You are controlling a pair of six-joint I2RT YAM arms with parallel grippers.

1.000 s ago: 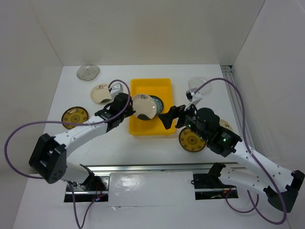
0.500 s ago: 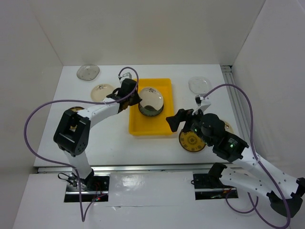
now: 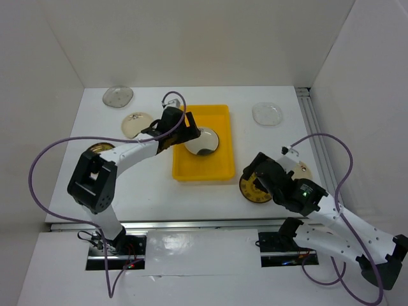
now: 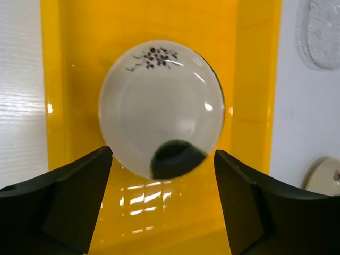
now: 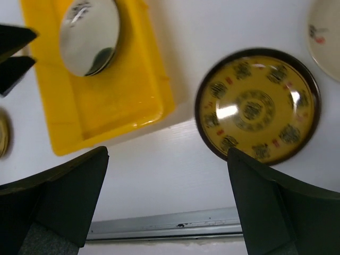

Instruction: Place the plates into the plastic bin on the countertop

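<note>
I expect the dark plate with yellow pattern (image 3: 255, 190) to almost hide the cream plate (image 3: 202, 141) when I stack it there, because the two plates are equally wide.
The yellow plastic bin (image 3: 220, 162) (image 4: 255, 79) (image 5: 106, 111) sits mid-countertop. In it a cream plate with a dark mark (image 3: 203, 140) (image 4: 159, 101) (image 5: 89, 34) lies on a dark plate (image 4: 178, 158). My left gripper (image 3: 189, 132) (image 4: 162, 207) hovers open over the bin's left side, its fingers apart from the cream plate. My right gripper (image 3: 254, 171) (image 5: 167, 202) is open above the countertop, beside a dark plate with yellow pattern (image 3: 250, 191) (image 5: 257, 106), holding nothing.
Clear glass plates lie at the back left (image 3: 118, 96) and back right (image 3: 267, 113) (image 4: 321, 32). Cream plates rest left of the bin (image 3: 134, 121) and under the right arm (image 3: 302, 169) (image 5: 326, 37). Another yellow-patterned plate (image 3: 95, 148) is at the left. A metal rail (image 5: 170, 231) edges the front.
My left gripper carried the cream plate into the bin, opened and let it go; it now lies flat. My right arm pulled back toward the near right.
</note>
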